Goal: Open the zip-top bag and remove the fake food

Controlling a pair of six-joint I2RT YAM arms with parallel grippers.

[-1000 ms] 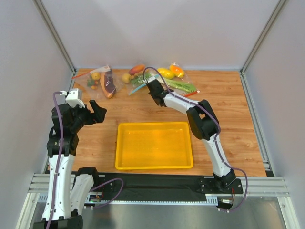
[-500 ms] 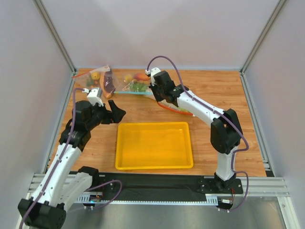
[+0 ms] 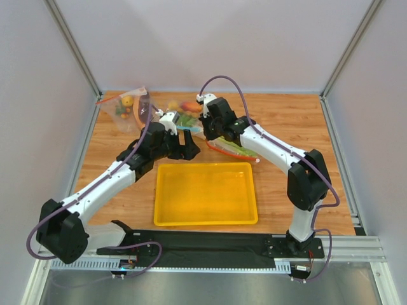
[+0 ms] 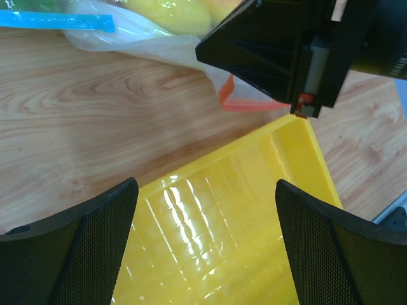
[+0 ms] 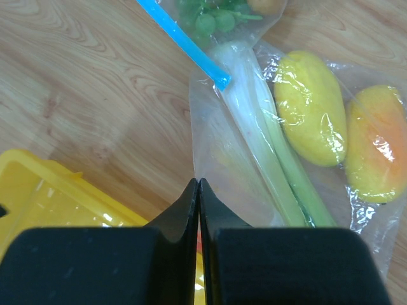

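Next, my left gripper takes the red strip's end (image 3: 208, 143), because my right gripper is holding it close to my left gripper. That will free my right gripper for the strip's white end (image 3: 257, 160).
My right gripper (image 5: 199, 184) is shut on the near edge of the zip-top bag (image 5: 224, 136), next to its red-orange strip. Inside the bag lie the pale-green celery-like stalk (image 5: 273, 159), the yellow fruit (image 5: 310, 117) and the orange fruit (image 5: 376, 143). From above, the right gripper (image 3: 214, 136) holds the bag (image 3: 236, 150) just beyond the yellow tray's far edge. My left gripper (image 3: 189, 146) is open and empty, left of the right one. In the left wrist view the left gripper (image 4: 203, 241) hovers over the tray's far corner, with the red strip (image 4: 249, 105) ahead.
The yellow tray (image 3: 205, 216) sits at the front edge of the wooden table, midway along. A clear bag with a blue zip strip (image 3: 180, 118) lies behind the grippers and partly over the zip-top bag (image 5: 184, 41). Another bag (image 3: 126, 105) lies at the far left.
My left arm has swung right, from the table's left side to beside the right gripper. My right gripper has drawn the zip-top bag nearer, up to the tray's far edge.
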